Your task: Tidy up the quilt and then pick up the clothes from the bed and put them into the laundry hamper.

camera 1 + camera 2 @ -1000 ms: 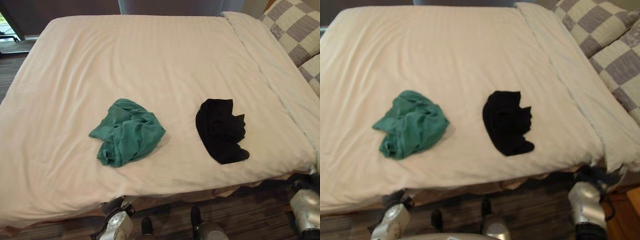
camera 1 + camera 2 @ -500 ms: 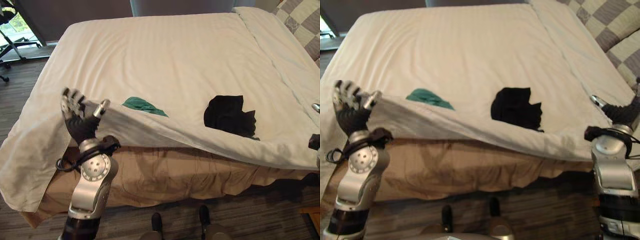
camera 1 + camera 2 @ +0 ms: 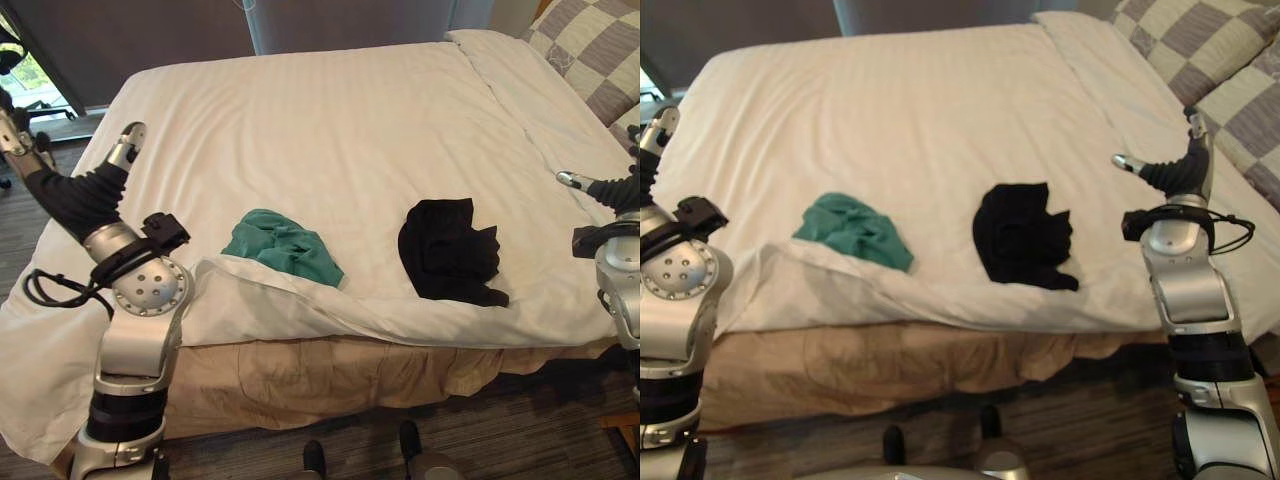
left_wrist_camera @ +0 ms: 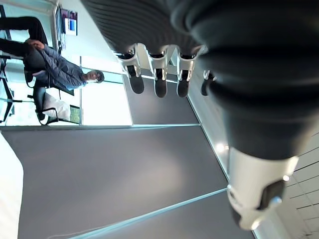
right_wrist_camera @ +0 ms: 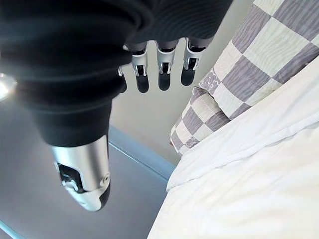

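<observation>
I expect the green garment to come free when I lift it, because the quilt's rumpled fold (image 3: 262, 277) only overlaps the near edge of the green garment (image 3: 283, 244).
A white quilt (image 3: 330, 130) covers the bed, and its near left edge lies in a rumpled fold (image 3: 260, 300). On it rest a crumpled green garment (image 3: 285, 248), partly tucked behind that fold, and to its right a black garment (image 3: 445, 250). My left hand (image 3: 70, 195) is raised off the bed's left corner, open, with straight fingers (image 4: 155, 82) holding nothing. Over the quilt's right side my right hand (image 3: 1175, 172) is lifted, open as well, with its fingers (image 5: 162, 69) bare.
Checkered pillows (image 3: 590, 50) lie at the bed's head on the right. A tan sheet (image 3: 330, 375) shows below the quilt's near edge, above dark wood floor (image 3: 480, 440). A person (image 4: 55, 69) sits on a chair by a window beyond my left hand.
The near edge of the quilt, lifted half a second ago, has dropped into a fold, so more of the green garment shows. Both hands are higher and off the cloth. The camera shifted.
</observation>
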